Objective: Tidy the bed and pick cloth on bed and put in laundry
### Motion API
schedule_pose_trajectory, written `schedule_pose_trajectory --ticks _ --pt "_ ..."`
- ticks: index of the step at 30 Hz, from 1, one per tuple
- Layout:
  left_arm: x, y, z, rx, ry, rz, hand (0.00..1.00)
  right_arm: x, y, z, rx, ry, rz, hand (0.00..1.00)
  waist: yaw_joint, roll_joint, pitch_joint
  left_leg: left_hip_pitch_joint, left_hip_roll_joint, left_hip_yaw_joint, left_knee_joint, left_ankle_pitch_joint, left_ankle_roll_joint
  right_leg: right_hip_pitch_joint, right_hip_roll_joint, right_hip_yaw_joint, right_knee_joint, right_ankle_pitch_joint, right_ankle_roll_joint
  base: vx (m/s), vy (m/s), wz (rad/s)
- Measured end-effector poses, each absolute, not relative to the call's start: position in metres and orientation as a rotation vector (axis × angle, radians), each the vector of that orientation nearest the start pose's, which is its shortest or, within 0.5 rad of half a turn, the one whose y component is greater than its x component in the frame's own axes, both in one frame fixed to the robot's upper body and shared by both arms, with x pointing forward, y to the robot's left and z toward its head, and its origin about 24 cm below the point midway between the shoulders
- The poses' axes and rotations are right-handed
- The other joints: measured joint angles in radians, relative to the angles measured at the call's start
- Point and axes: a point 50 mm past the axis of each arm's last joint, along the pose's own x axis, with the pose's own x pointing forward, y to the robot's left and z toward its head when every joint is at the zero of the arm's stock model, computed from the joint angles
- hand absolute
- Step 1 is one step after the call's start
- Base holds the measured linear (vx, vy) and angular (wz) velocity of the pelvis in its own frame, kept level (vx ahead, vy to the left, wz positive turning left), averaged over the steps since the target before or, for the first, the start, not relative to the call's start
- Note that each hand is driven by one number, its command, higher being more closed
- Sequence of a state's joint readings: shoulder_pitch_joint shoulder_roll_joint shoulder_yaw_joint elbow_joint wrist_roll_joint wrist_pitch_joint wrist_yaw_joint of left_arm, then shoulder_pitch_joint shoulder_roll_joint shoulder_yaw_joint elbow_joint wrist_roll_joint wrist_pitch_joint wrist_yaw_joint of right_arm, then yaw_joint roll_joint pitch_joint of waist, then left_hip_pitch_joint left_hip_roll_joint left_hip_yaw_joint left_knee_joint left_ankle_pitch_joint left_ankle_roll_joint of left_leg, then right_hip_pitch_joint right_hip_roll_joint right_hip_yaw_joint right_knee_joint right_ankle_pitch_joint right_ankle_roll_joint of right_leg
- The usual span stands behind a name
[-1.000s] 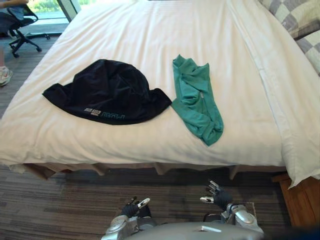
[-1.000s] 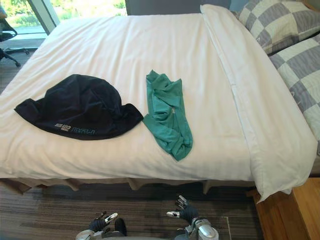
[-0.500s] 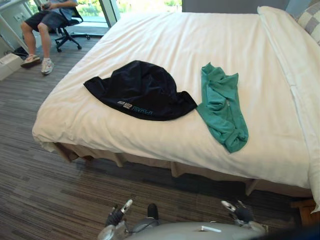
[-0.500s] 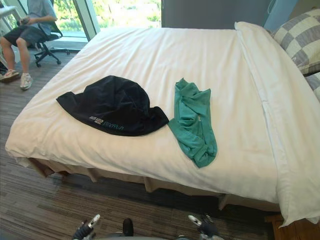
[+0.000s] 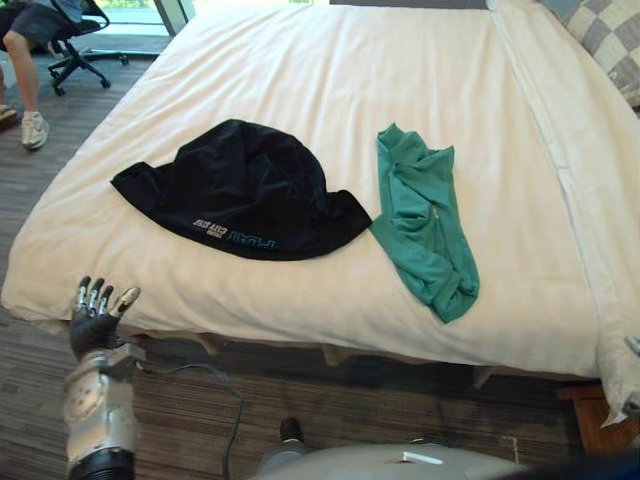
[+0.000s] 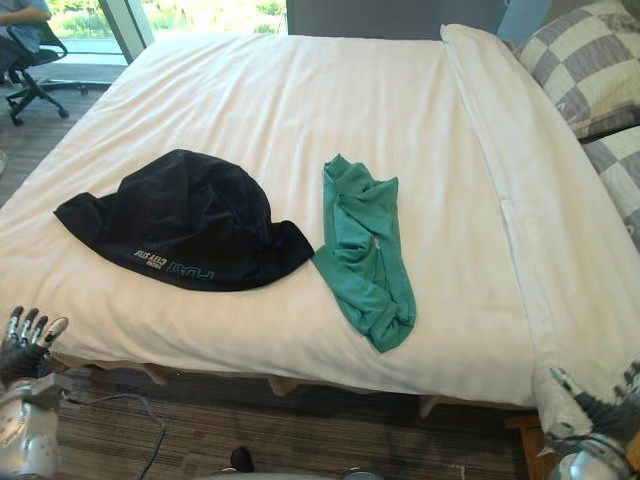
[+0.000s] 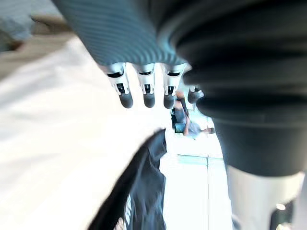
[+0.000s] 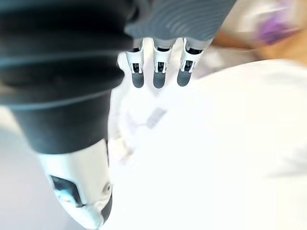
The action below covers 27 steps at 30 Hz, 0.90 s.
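The black cloth's corner (image 5: pixel 243 192) is barely touching the green cloth's edge (image 5: pixel 370 225), so I expect the black cloth to come off by itself when I lift it.
A black cloth (image 5: pixel 240 190) lies spread on the white bed (image 5: pixel 330 70), left of centre. A crumpled green cloth (image 5: pixel 425 220) lies just to its right, touching its edge. My left hand (image 5: pixel 95 320) is raised at the bed's near left edge, open and holding nothing. In the left wrist view its straight fingers (image 7: pixel 144 91) point over the duvet toward the black cloth (image 7: pixel 139 191). My right hand (image 6: pixel 598 408) is at the duvet's near right corner. Its fingers (image 8: pixel 158 72) are straight above white bedding, and nothing is in them.
Grey-and-white checked pillows (image 6: pixel 580 60) lie at the head of the bed, far right. A person sits on an office chair (image 5: pixel 75 45) at the far left by the window. A wooden piece of furniture (image 5: pixel 600 425) stands by the bed's near right corner. Striped carpet (image 5: pixel 200 400) runs along the near side.
The camera has swung, shifting the whole scene. Both hands have come up from low in front: the left to the bed's near left edge, the right to its near right corner.
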<state>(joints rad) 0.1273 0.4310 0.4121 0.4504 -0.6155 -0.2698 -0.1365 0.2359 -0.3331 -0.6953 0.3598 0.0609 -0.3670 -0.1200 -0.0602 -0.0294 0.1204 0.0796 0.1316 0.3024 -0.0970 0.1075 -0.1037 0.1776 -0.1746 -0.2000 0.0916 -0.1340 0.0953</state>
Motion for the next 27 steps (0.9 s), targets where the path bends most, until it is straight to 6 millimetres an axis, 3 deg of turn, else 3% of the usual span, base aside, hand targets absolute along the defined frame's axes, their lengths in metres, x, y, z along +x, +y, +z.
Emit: schedule_pose_trajectory --ticks 3,5,7,9,12,13,14,15,16,19,21,24,27 --pt "0.184 0.36 0.024 -0.079 -0.002 0.47 0.0 0.139 -0.372 0.038 -0.378 0.015 -0.729 0.0 0.005 -0.001 -0.004 0.009 0.006 0.043 0.0 -0.003 0.001 -0.018 0.004 0.051 0.006 0.0 0.0 0.06 -0.037 -0.34" --pt "0.213 0.378 0.059 0.038 -0.02 0.453 0.0 0.175 -0.346 0.043 -0.4 0.021 -0.502 0.0 0.001 0.002 -0.004 0.026 0.016 0.091 0.001 -0.003 0.001 -0.037 0.013 0.111 0.013 0.0 0.0 0.02 -0.068 -0.61" --pt "0.235 0.386 0.079 0.109 -0.006 0.446 0.0 0.187 -0.328 0.037 -0.398 0.047 -0.393 0.0 -0.01 0.01 -0.01 0.043 0.027 0.113 0.008 -0.008 -0.005 -0.035 0.022 0.142 0.029 0.0 0.0 0.01 -0.065 -0.48" --pt "0.246 0.387 0.081 0.141 0.035 0.441 0.0 0.191 -0.315 0.029 -0.409 0.082 -0.325 0.0 -0.036 0.023 -0.017 0.043 0.039 0.132 0.048 -0.02 -0.022 -0.049 0.024 0.161 0.071 0.0 0.001 0.04 -0.07 -0.34" --pt "0.248 0.381 0.066 0.229 0.134 0.408 0.0 0.184 -0.311 0.016 -0.409 0.14 -0.298 0.0 -0.064 0.054 -0.022 0.048 0.074 0.159 0.102 -0.02 -0.022 -0.15 0.047 0.206 0.263 0.003 0.005 0.05 -0.096 -0.44" --pt "0.249 0.379 0.059 0.241 0.16 0.417 0.0 0.182 -0.312 0.015 -0.413 0.148 -0.296 0.0 -0.075 0.092 -0.015 0.045 0.109 0.161 0.113 -0.02 -0.023 -0.212 0.084 0.225 0.298 -0.039 0.011 0.03 -0.122 -0.3" --pt "0.249 0.379 0.058 0.25 0.171 0.432 0.0 0.181 -0.311 0.014 -0.413 0.152 -0.293 0.0 -0.078 0.089 -0.024 0.041 0.11 0.159 0.111 -0.02 -0.023 -0.191 0.097 0.233 0.187 -0.023 0.001 0.04 -0.168 -0.2" --pt "0.256 0.379 0.062 0.285 0.166 0.452 0.0 0.183 -0.309 0.016 -0.422 0.147 -0.277 0.0 -0.085 0.055 -0.027 0.039 0.098 0.166 0.107 -0.032 -0.037 -0.176 0.092 0.223 0.108 -0.001 -0.012 0.04 -0.157 -0.07" --pt "0.263 0.373 0.062 0.328 0.175 0.441 0.0 0.186 -0.309 0.018 -0.432 0.138 -0.271 0.0 -0.087 0.068 -0.024 0.037 0.103 0.175 0.088 -0.035 -0.041 -0.174 0.102 0.22 0.072 -0.005 -0.007 0.04 -0.153 -0.08" --pt "0.278 0.359 0.063 0.411 0.195 0.407 0.0 0.193 -0.302 0.018 -0.429 0.139 -0.242 0.0 -0.093 0.096 -0.011 0.022 0.105 0.183 0.075 -0.031 -0.034 -0.195 0.109 0.228 0.066 -0.005 -0.008 -0.03 -0.075 -0.06" --pt "0.286 0.355 0.067 0.445 0.209 0.404 0.0 0.196 -0.295 0.017 -0.426 0.138 -0.211 0.0 -0.09 0.096 -0.01 0.005 0.103 0.184 0.089 -0.044 -0.017 -0.211 0.107 0.241 0.073 -0.006 -0.01 -0.06 -0.008 -0.07" --pt "0.297 0.353 0.077 0.514 0.241 0.402 0.0 0.207 -0.282 0.028 -0.415 0.079 -0.17 0.0 -0.09 0.086 0.01 -0.051 0.097 0.185 0.105 -0.066 -0.014 -0.287 0.102 0.268 0.102 -0.008 -0.012 -0.11 0.015 -0.1" --pt "0.304 0.36 0.078 0.561 0.344 0.423 0.0 0.223 -0.274 0.04 -0.408 0.013 -0.16 0.0 -0.093 0.055 0.069 -0.098 0.087 0.19 0.124 -0.077 -0.022 -0.348 0.095 0.304 0.124 -0.012 -0.004 -0.18 0.018 -0.15"
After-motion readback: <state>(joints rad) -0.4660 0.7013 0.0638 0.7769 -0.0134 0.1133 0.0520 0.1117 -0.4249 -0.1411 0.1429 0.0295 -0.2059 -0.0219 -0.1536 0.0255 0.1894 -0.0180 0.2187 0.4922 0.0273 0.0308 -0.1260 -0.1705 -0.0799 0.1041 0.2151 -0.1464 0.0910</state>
